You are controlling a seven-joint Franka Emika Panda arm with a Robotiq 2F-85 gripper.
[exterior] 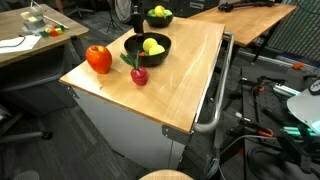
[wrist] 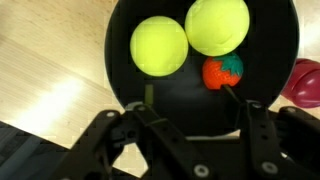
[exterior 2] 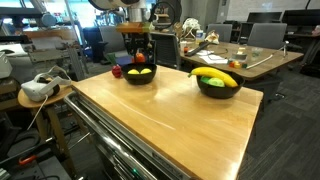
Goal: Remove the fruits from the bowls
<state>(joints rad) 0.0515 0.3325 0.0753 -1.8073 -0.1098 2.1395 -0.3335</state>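
My gripper's fingers span the bowl's dark bottom (wrist: 186, 108), short of the fruits. So I should lower a little and move over the yellow-green ball (wrist: 217, 25) beside the red-green fruit.
My gripper (wrist: 190, 100) hangs open just above a black bowl (wrist: 120, 80), its jaws spread with only the bowl's dark floor between them. Inside lie two yellow-green balls (wrist: 160, 46) and a small red-green fruit (wrist: 222, 72) close to my right finger. In both exterior views the gripper (exterior: 135, 28) (exterior 2: 138, 45) is over this bowl (exterior: 147, 58) (exterior 2: 139, 79). A big red pepper-like fruit (exterior: 98, 58) and a dark red fruit with a green stem (exterior: 138, 72) rest on the table beside it. The second black bowl (exterior 2: 218, 92) holds a yellow banana (exterior 2: 214, 73) and a green ball (exterior 2: 216, 83).
The bowls stand on a wooden tabletop (exterior: 185, 80) with a metal rail (exterior: 215, 110) along one side. Desks, chairs and cables surround it. A white headset (exterior 2: 38, 88) lies on a small side table.
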